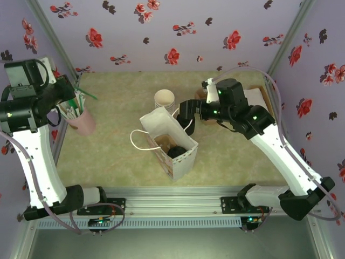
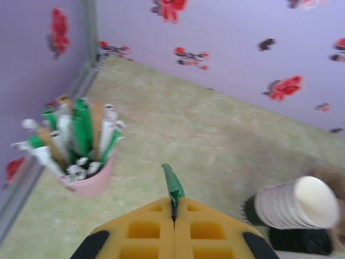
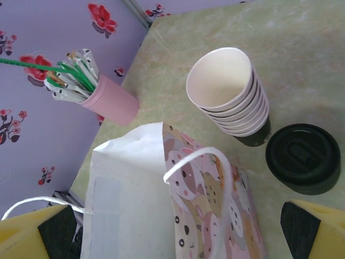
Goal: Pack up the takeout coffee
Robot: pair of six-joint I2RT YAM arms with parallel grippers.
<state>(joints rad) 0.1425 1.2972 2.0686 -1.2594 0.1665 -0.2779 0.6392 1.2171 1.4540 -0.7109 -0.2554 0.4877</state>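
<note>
My left gripper should keep bringing the green straw over, as the white handles are clear of the paper bag's opening (image 1: 167, 131), and let it go above the coffee (image 1: 177, 151).
The takeout coffee (image 1: 175, 152) shows as a black disc inside the open patterned paper bag (image 1: 180, 162) at mid-table. My right gripper (image 1: 186, 114) hovers at the bag's far rim, and in the right wrist view it (image 3: 172, 234) stands open with the bag (image 3: 215, 210) and its white handle between the wide-apart yellow fingers, gripping nothing. My left gripper (image 1: 74, 89) is up at the far left above the pink cup (image 1: 82, 121). In the left wrist view it (image 2: 173, 208) is shut on a thin green wrapped straw (image 2: 172, 183).
A stack of cream-rimmed cups (image 3: 229, 91) stands just behind the bag, with a squat black stack of lids (image 3: 303, 158) beside it. The pink cup (image 2: 89, 175) holds several green and white straws. Flowered walls close in the back and both sides.
</note>
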